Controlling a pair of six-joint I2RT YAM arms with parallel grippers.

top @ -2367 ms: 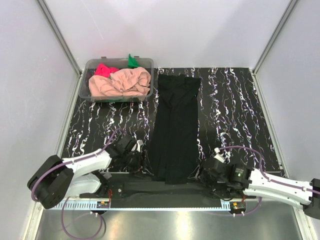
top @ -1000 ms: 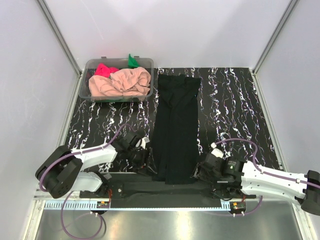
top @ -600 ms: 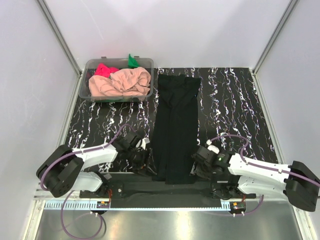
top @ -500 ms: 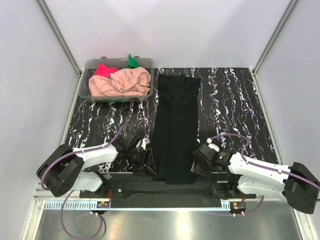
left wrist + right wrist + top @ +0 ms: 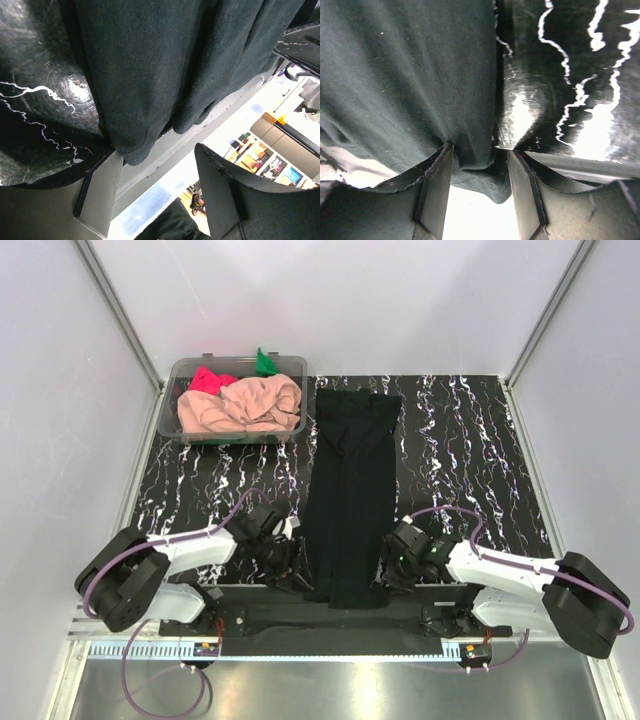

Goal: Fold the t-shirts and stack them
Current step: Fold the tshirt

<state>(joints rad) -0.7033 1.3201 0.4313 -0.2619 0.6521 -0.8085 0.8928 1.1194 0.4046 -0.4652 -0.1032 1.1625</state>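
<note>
The black t-shirt's outer edge (image 5: 491, 142) is loose between my right gripper's open fingers. Next, I move inward over the t-shirt's near corner (image 5: 372, 594) and close my fingers before I fold.
The black t-shirt (image 5: 350, 490) lies as a long narrow strip down the middle of the table, its near end at the front edge. My left gripper (image 5: 292, 562) is low at the near left corner; in the left wrist view it (image 5: 159, 152) is open, the shirt (image 5: 165, 60) corner just beside its left finger (image 5: 100, 195). My right gripper (image 5: 388, 575) is at the near right corner; it (image 5: 480, 149) is open, with the shirt (image 5: 410, 75) corner hanging loose between the jaws. Peach-pink (image 5: 245, 405), pink-red (image 5: 208, 380) and green (image 5: 264, 362) t-shirts sit bundled in the tub.
The clear plastic tub (image 5: 170, 425) stands at the back left of the black marbled table (image 5: 460, 460). A metal rail and the arm bases run along the front edge (image 5: 330, 635). White walls close in the left, back and right sides.
The right gripper has slid left and forward onto the black shirt's near right corner. The left gripper edged right toward the near left corner earlier and has held still over the last second.
</note>
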